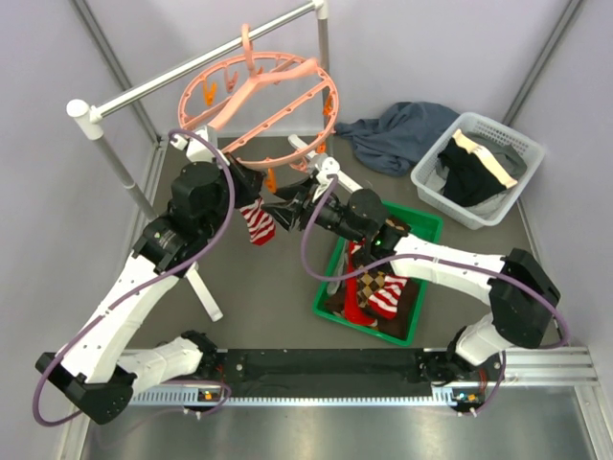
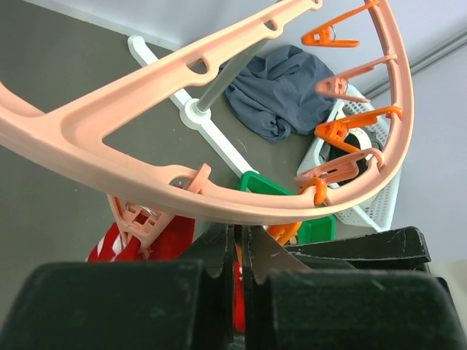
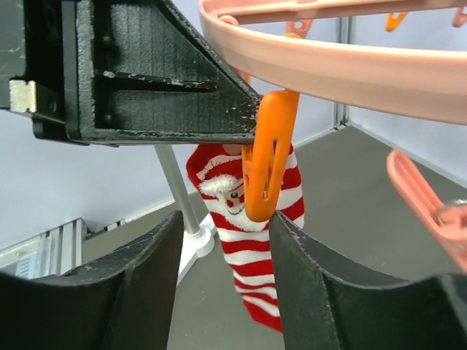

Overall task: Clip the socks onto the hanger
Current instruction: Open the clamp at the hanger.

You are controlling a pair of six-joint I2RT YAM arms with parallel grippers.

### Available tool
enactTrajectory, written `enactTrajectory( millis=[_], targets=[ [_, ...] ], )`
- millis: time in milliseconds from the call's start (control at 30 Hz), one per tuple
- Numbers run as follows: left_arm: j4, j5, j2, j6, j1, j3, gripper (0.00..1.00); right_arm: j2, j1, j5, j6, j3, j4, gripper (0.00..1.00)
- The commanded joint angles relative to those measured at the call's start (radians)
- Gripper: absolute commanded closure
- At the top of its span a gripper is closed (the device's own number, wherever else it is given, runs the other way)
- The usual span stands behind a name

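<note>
My left gripper is holding the orange clip crooked (image 2: pixel 284 232) by its edge, so my right gripper should keep the clip's lower end (image 3: pixel 262 207) steady while my left gripper takes the clip squarely.
The salmon-pink ring hanger (image 1: pixel 316 72) hangs by its hook from the rail. A red-and-white striped sock (image 1: pixel 257 222) hangs below its near rim, held by a pink clip (image 2: pixel 146 219). My left gripper (image 1: pixel 251 199) is under the rim, its jaws nearly closed on a thin orange clip (image 3: pixel 266 160). My right gripper (image 3: pixel 226 219) is open. The clip's lower end hangs between its fingers, against the right one, with the striped sock (image 3: pixel 252 248) behind. More socks (image 1: pixel 378 287), striped and argyle, lie in the green bin (image 1: pixel 421 230).
The grey metal rail (image 1: pixel 192 72) stands on grey posts with a white foot (image 1: pixel 206 287) on the table. A dark blue-grey cloth (image 1: pixel 402 134) lies at the back. A white basket (image 1: pixel 512 144) with black and cream garments stands at the back right.
</note>
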Motion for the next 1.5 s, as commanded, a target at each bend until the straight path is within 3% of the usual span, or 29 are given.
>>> enactTrajectory(
  millis=[0, 333, 433, 600, 800, 1133, 1333, 1467],
  targets=[
    [0.018, 0.015, 0.004, 0.005, 0.0, 0.042, 1.0, 0.007, -0.017, 0.01, 0.036, 0.066, 0.085, 0.52],
    [0.004, 0.018, 0.001, 0.008, -0.001, 0.046, 1.0, 0.015, -0.022, 0.007, 0.048, 0.084, 0.105, 0.64],
    [0.003, 0.02, -0.002, 0.01, 0.0, 0.048, 1.0, 0.02, -0.022, 0.007, 0.05, 0.096, 0.095, 0.73],
    [0.009, 0.034, -0.007, 0.011, -0.001, 0.057, 0.98, 0.021, -0.022, 0.006, 0.048, 0.093, 0.085, 1.0],
    [0.004, 0.049, -0.037, 0.011, 0.0, 0.063, 0.68, 0.018, -0.022, 0.006, 0.046, 0.093, 0.075, 1.0],
    [0.021, 0.1, -0.036, 0.08, 0.0, 0.053, 0.39, 0.018, -0.017, 0.033, 0.03, 0.095, 0.053, 1.0],
    [0.03, 0.121, -0.004, 0.126, 0.0, 0.053, 0.33, 0.014, -0.005, 0.061, -0.013, 0.102, 0.026, 1.0],
    [0.041, 0.069, 0.006, 0.148, 0.0, 0.051, 0.4, 0.015, 0.006, 0.079, -0.039, 0.105, 0.016, 1.0]
  ],
)
